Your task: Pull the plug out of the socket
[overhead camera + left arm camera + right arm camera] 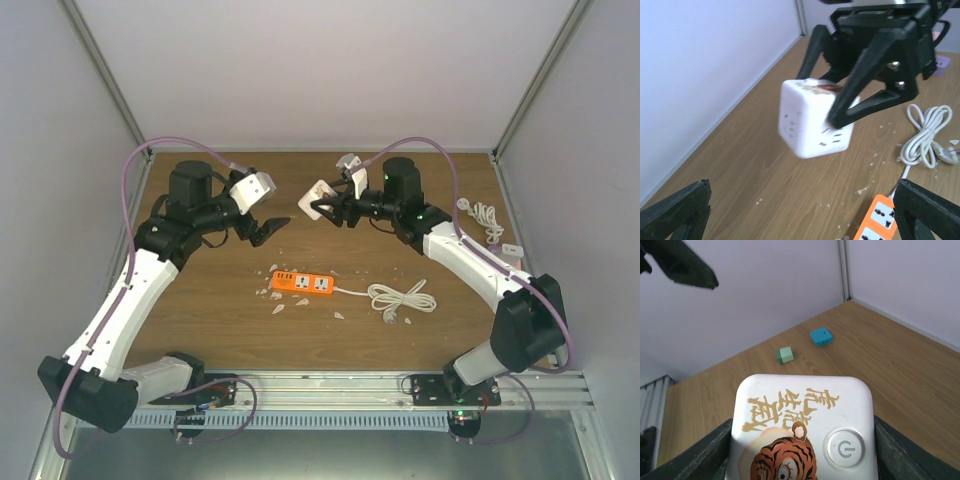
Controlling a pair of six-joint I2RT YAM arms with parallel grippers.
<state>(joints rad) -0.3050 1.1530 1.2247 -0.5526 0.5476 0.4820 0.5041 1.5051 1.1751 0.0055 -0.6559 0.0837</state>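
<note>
My right gripper is holding the white cube socket, its slots empty [828, 140]. My left gripper should therefore take the cube and put it aside near the green plug [785, 355].
My right gripper [325, 208] is shut on a white cube socket [315, 198] and holds it in the air above the back middle of the table. In the right wrist view the cube [805, 405] fills the space between the jaws, showing a tiger picture and a round power button. In the left wrist view the cube [810, 125] hangs ahead of me, and its visible faces show slots and part of the tiger picture. My left gripper [266, 231] is open and empty, a short way left of the cube; its fingertips [680, 212] are spread wide. A small green plug [785, 355] and a blue plug [820, 336] lie on the table.
An orange power strip [301, 284] lies mid-table with its white cord coiled [402, 297] to the right. Another white cable [487, 217] and a small white adapter [512, 250] lie at the right edge. White chips are scattered round the strip.
</note>
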